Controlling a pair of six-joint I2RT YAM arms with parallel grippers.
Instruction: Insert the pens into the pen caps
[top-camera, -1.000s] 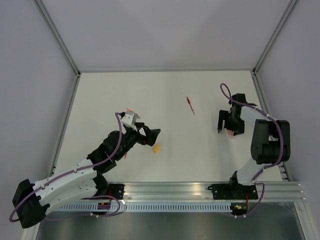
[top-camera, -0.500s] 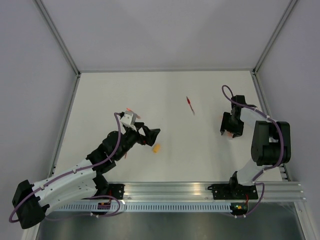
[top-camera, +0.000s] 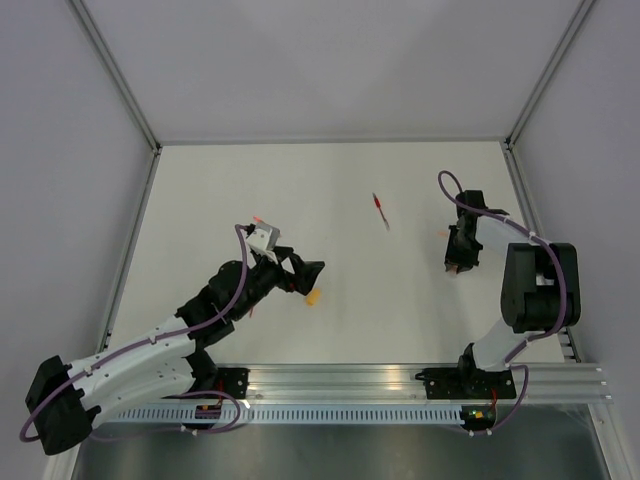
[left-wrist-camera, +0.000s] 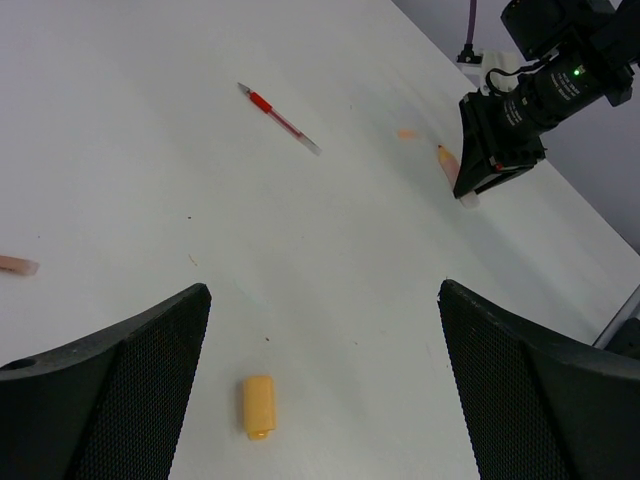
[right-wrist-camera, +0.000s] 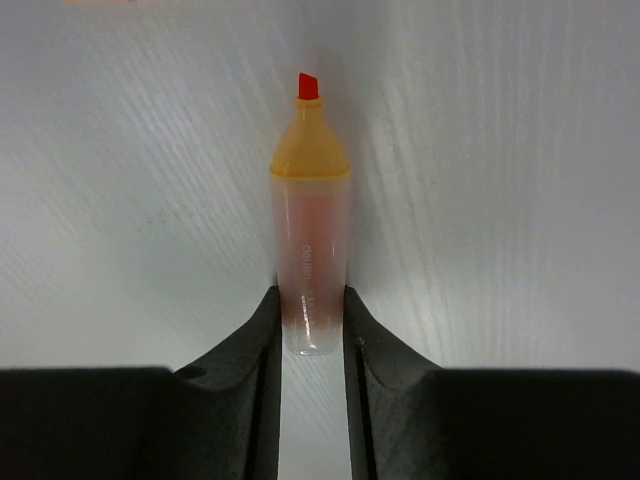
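Observation:
I should take the pen's body with my left gripper before capping, as my right gripper is on the orange-peach pen's rear end, far from the orange pen cap.
The orange-peach pen lies uncapped on the white table, red tip pointing away. My right gripper is shut on its pale rear end, a finger pressed against each side; from above this gripper covers most of the pen. The red pen lies alone mid-table, also seen as a thin red stick in the left wrist view. The orange pen cap lies between the wide-open fingers of my left gripper, which hovers over it without touching. A pinkish pen lies at the left.
The table is white, walled by grey panels, with an aluminium rail along the near edge. A small orange mark shows on the table beside the right gripper.
The right gripper's fingers have closed from wide apart onto the orange-peach pen. The left arm has barely moved and stays open over the orange cap.

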